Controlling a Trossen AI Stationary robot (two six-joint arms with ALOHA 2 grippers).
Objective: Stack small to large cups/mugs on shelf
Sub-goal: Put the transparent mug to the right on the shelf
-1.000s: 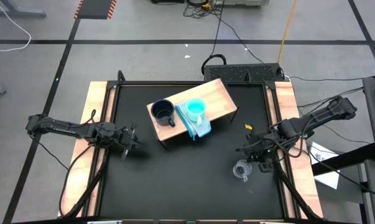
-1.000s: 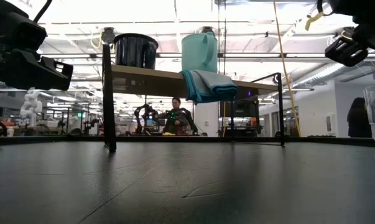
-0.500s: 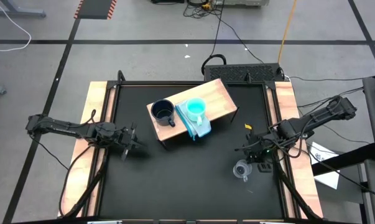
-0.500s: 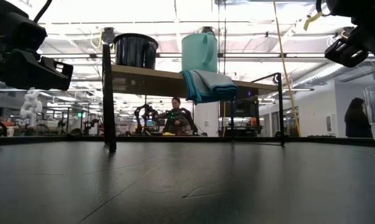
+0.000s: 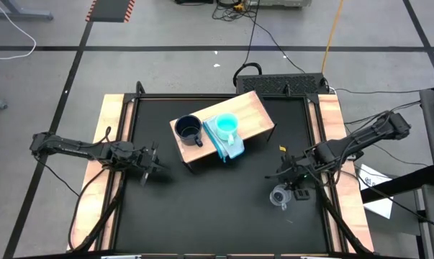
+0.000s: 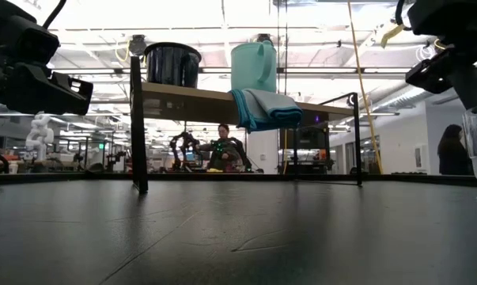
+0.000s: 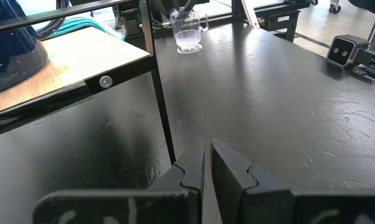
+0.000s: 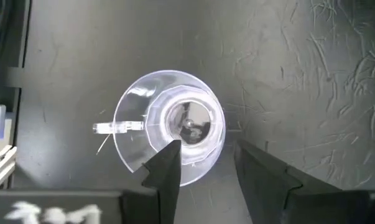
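Observation:
Next, I move my right gripper's open fingers lower, with the side (image 8: pixel 222 135) opposite the glass mug's handle between them, before I close them, because they are too high over the glass mug's rim (image 8: pixel 207 168).
The tan wooden shelf (image 5: pixel 256 115) stands at the table's far middle. On it stand a navy mug (image 5: pixel 188 129) and a turquoise cup (image 5: pixel 226 124), the cup on a pale blue folded cloth (image 5: pixel 231 146). A clear glass mug (image 5: pixel 278 196) stands upright on the black tabletop at the near right. My right gripper (image 8: pixel 206 165) hangs open just above the glass mug (image 8: pixel 168 127), pointing steeply down; its fingers stand over the rim's one side, and I see no touch. My left gripper (image 7: pixel 207 168) waits shut at the table's left, near the shelf's leg.
The shelf rests on thin black legs (image 6: pixel 138 119) with room beneath it. A small yellow tag hangs from my right arm, right of the shelf. Bare black tabletop (image 5: pixel 217 208) stretches between the two arms. A person stands in the room behind (image 6: pixel 222 146).
My right gripper has tipped a little further down toward the clear glass mug. In the low view its fingers now stand spread, one pointing down beside the mug's rim. The mug has stayed where it was.

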